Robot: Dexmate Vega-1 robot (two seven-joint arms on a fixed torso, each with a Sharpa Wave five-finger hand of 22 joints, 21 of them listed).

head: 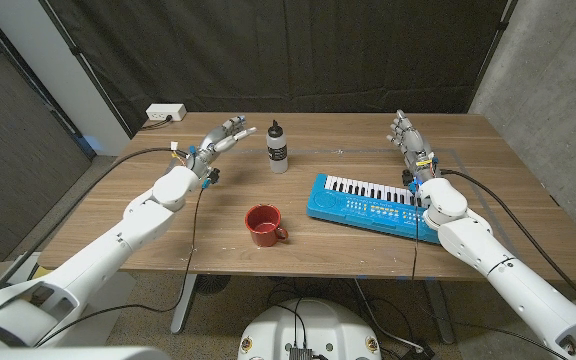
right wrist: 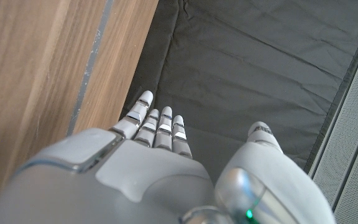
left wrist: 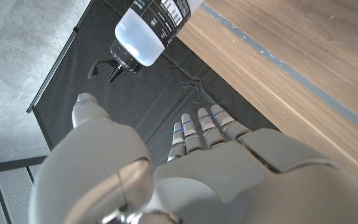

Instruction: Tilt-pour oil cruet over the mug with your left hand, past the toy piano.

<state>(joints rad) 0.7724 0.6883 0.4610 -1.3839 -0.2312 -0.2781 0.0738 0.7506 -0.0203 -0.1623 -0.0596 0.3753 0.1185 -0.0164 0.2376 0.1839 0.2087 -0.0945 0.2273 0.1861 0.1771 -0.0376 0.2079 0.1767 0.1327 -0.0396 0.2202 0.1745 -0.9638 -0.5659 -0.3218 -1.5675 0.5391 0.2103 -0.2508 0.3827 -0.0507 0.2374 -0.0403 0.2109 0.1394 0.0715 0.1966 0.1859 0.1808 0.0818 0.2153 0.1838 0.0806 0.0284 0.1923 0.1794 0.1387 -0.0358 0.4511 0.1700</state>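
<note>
My gripper will tilt the cruet. The black cap (left wrist: 92, 71) is strapped beside the open spout (left wrist: 115, 74), so it will stay attached and hang beside the spout when the cruet tilts.
The oil cruet (head: 278, 147), a clear bottle with a black label and black spout, stands upright near the table's far middle; it also shows in the left wrist view as the cruet (left wrist: 146, 28). My left hand (head: 220, 139) hovers open just left of it, fingers apart, not touching; the same left hand (left wrist: 191, 168) is empty. A red mug (head: 264, 225) stands in front of the cruet, nearer me. The blue toy piano (head: 368, 206) lies right of the mug. My right hand (head: 406, 134) is open behind the piano's far right end, seen as an empty hand (right wrist: 160, 162).
A white power strip (head: 166, 113) sits at the table's far left corner. Black curtain (head: 298, 50) hangs behind the wooden table (head: 168, 240). Cables run along my left arm.
</note>
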